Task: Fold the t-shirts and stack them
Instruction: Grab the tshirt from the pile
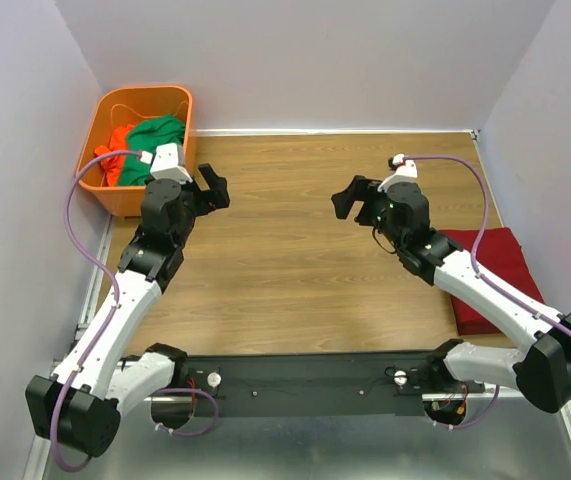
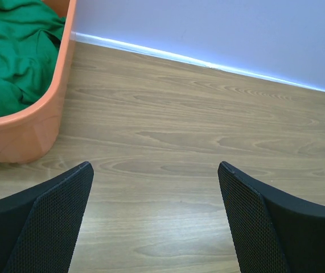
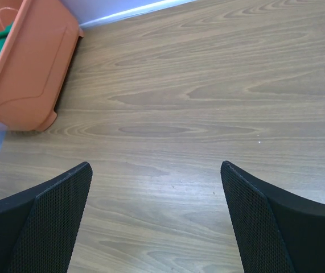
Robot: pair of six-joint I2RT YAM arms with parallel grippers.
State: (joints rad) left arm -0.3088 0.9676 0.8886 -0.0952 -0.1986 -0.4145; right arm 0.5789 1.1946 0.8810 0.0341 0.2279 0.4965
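Note:
The bright green t-shirt (image 1: 162,137) lies on top of the orange t-shirt, so the robot's left gripper, already open, should keep going into the basket and close on the green cloth (image 1: 133,172).
A bright green t-shirt (image 1: 157,135) and an orange t-shirt (image 1: 115,150) lie crumpled in the orange plastic basket (image 1: 125,199) at the back left. The green one also shows in the left wrist view (image 2: 14,57). A dark red t-shirt (image 1: 500,262) lies folded on the table at the right, partly under my right arm. My left gripper (image 1: 215,190) is open and empty, just right of the basket. My right gripper (image 1: 350,198) is open and empty over the middle of the table. Both wrist views show bare wood between the fingers (image 2: 54,222) (image 3: 264,227).
The wooden table (image 1: 285,260) is enclosed by white walls at the back and sides. The basket (image 3: 31,74) stands in the back left corner. A black rail with the arm bases runs along the near edge.

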